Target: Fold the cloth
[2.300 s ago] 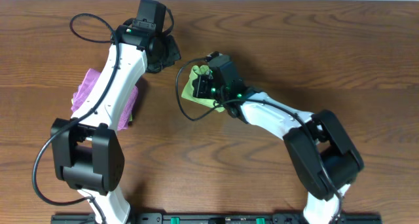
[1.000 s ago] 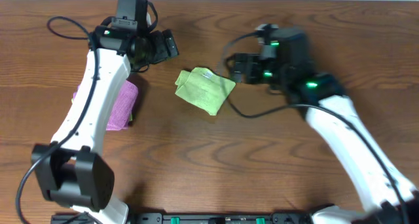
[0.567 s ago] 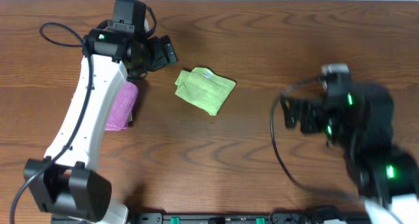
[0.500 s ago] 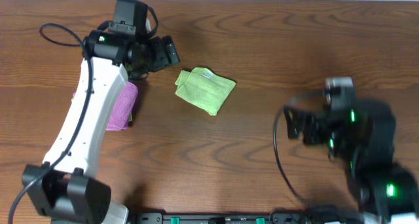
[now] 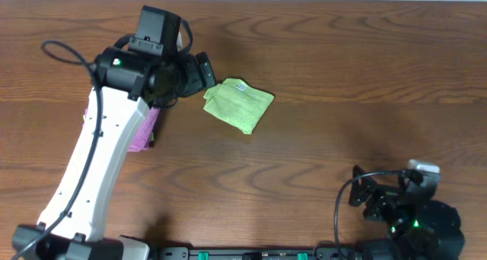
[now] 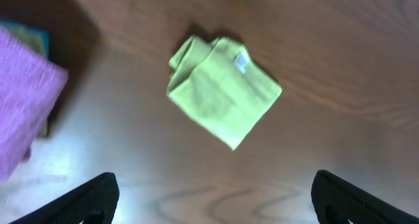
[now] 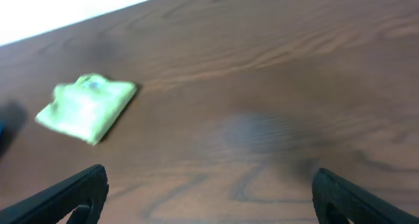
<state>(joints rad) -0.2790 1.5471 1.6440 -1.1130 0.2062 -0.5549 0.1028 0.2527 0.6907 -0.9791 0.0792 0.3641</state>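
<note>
A loose flap pokes out of the green cloth's crooked square, so my left gripper should come back in low, grab the end closest to the purple cloth and raise it.
The lime-green cloth lies folded into a small, slightly skewed square on the wooden table, with a white tag near its top edge. In the left wrist view the cloth sits ahead of the wide-apart fingers, which hold nothing. My left gripper hovers open just left of the cloth. My right gripper is open and empty, pulled back to the front right corner. From there the cloth shows far off at the left.
A purple-pink cloth bundle lies left of the green cloth, partly under my left arm, and appears at the left edge of the left wrist view. The table's far edge meets a white wall.
My right arm has swung away from the cloth and withdrawn to the front right corner. My left gripper has shifted slightly right, closer to the cloth. The cloth has not moved.
</note>
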